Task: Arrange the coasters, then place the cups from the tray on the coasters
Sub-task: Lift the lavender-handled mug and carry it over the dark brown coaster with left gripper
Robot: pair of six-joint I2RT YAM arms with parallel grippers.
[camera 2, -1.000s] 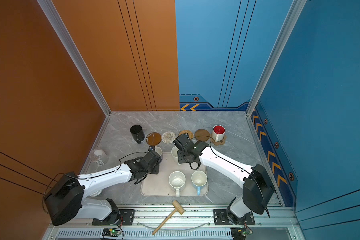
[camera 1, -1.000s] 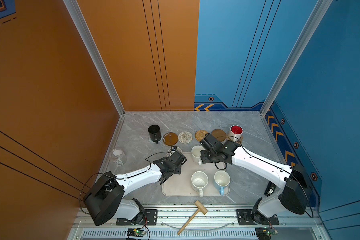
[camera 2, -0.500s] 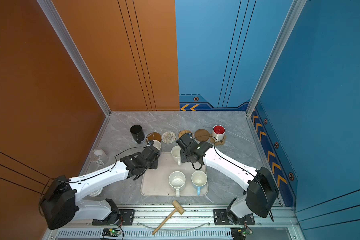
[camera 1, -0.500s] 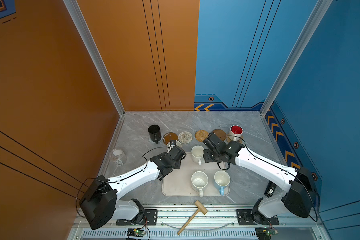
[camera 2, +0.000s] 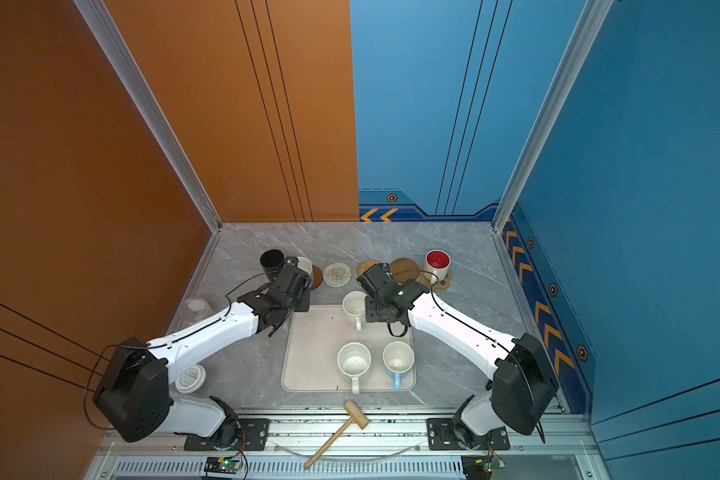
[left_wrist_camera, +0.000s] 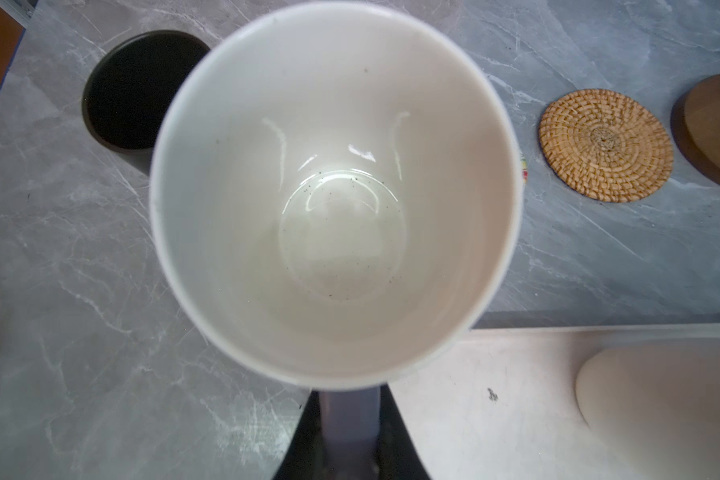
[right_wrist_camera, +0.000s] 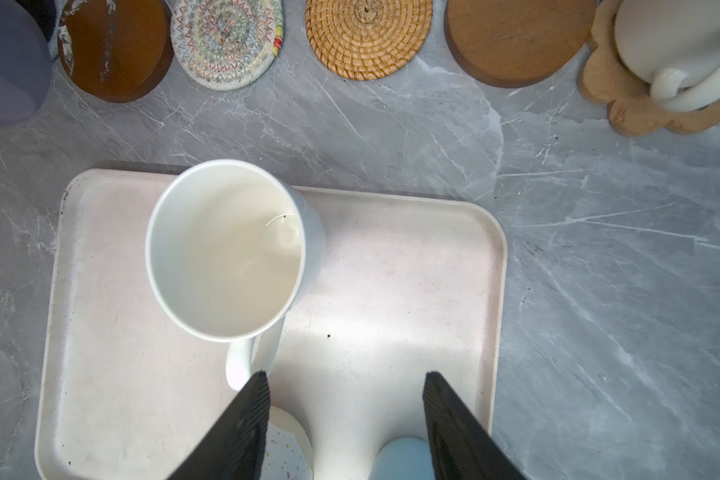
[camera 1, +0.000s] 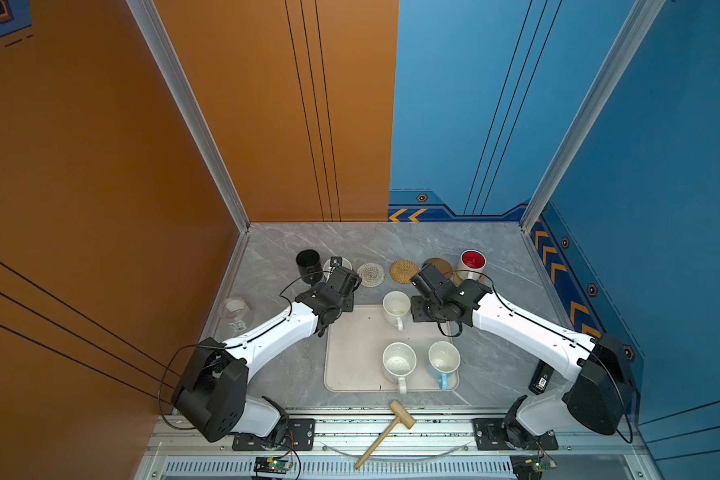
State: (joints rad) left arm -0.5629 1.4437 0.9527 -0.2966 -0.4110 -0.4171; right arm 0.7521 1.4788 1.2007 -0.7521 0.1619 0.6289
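The lavender cup (camera 2: 304, 267) hangs upright next to the empty brown disc coaster (camera 2: 317, 277), so the robot's left gripper should keep moving it across and down until it rests flat there.
My left gripper (left_wrist_camera: 346, 399) is shut on the handle of the lavender cup (left_wrist_camera: 333, 187), which is held in the air over a brown disc coaster (camera 2: 317, 277), beside the black cup (camera 1: 308, 266). Along the back lie a whitish woven coaster (camera 1: 371, 274), a rattan coaster (camera 1: 404, 271), a second brown disc (camera 1: 438, 265) and a paw-shaped coaster (right_wrist_camera: 632, 108) under the red-lined cup (camera 1: 472, 262). On the tray (camera 1: 350, 365) stand cream-white (camera 1: 396, 307), speckled (camera 1: 399, 362) and light blue (camera 1: 444, 359) cups. My right gripper (right_wrist_camera: 346, 376) is open above the tray, beside the cream-white cup's handle (right_wrist_camera: 242, 365).
A clear glass jar (camera 1: 235, 313) stands by the left wall, with its lid (camera 2: 190, 378) near the left arm's base. A wooden mallet (camera 1: 385, 432) lies on the front rail. A small black device (camera 1: 540, 378) lies at the right edge.
The left arm has carried the lavender cup off the tray's far-left corner, back and left to beside the black cup. The right gripper has shifted slightly beside the cream-white cup.
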